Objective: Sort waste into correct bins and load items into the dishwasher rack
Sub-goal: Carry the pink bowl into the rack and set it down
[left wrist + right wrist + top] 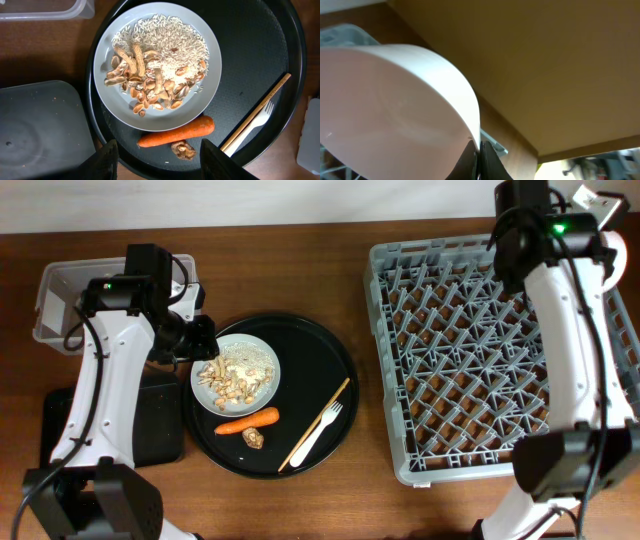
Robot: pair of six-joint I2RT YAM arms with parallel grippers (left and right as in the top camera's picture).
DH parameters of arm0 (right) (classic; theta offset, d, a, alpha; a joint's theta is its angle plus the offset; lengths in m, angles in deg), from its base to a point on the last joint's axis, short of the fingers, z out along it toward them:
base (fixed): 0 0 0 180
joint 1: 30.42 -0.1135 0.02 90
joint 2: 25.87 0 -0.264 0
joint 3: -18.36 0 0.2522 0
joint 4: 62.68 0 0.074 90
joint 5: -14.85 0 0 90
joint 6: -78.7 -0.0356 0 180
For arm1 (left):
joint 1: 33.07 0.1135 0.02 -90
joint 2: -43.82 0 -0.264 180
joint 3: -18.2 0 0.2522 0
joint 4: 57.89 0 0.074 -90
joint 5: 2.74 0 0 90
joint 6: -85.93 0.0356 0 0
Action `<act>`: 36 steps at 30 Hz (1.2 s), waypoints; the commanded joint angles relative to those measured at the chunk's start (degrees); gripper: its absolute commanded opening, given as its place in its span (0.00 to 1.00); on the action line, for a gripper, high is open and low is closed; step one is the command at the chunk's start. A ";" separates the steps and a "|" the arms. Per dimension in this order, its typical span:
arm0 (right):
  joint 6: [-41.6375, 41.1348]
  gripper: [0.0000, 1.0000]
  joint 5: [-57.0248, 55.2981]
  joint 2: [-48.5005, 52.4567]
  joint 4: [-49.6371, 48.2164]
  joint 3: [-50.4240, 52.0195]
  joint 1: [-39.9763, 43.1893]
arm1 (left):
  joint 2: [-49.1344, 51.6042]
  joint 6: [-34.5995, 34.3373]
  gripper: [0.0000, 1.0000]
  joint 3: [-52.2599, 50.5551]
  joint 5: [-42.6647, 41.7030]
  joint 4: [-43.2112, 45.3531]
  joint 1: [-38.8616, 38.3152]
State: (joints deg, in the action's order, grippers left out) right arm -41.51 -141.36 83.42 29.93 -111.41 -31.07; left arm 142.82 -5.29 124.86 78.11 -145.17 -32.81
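Observation:
The fingers of the robot's right gripper pinch the bowl's rim (472, 111) and the rack's far wires (470, 290) are empty, so the gripper should keep lowering the pinkish-white bowl until it rests on those wires.
The pale grey plate (203, 388) holds rice and peanut shells on the round black tray (330, 360). It also shows in the left wrist view (212, 92). My left gripper (162, 162) is open and empty, hovering over the plate's left edge (200, 340). The orange carrot (175, 132), the small brown lump (183, 150) and the white fork (252, 127) lie on the round tray. My right gripper (477, 150) is shut on the rim of the pinkish-white bowl (395, 115), held above the far right corner of the dishwasher rack (480, 350). Both cups, the wrapper and the tissue are out of view.
The clear tub (60, 300) stands at the far left, with the shallow black tray (150, 425) in front of it. A wooden chopstick (315, 423) lies beside the fork (318, 432). The carrot (247, 421) and the lump (253, 439) sit near the round tray's front.

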 commanded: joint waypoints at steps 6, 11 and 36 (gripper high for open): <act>-1.81 0.04 -4.94 12.92 -2.43 2.56 -0.37 | 0.09 -0.57 0.52 0.31 -0.04 -0.66 0.17; -2.25 0.04 -3.78 17.90 -2.71 2.56 -1.97 | 0.09 -1.01 0.52 0.31 -0.02 -0.70 0.17; -4.61 0.63 19.04 12.46 3.87 2.45 -10.23 | 0.09 -0.96 0.52 0.31 -0.02 -0.52 0.20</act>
State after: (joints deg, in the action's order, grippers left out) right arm -44.16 -124.95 101.67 33.69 -108.74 -40.66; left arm 142.82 -5.66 124.86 78.11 -145.78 -32.81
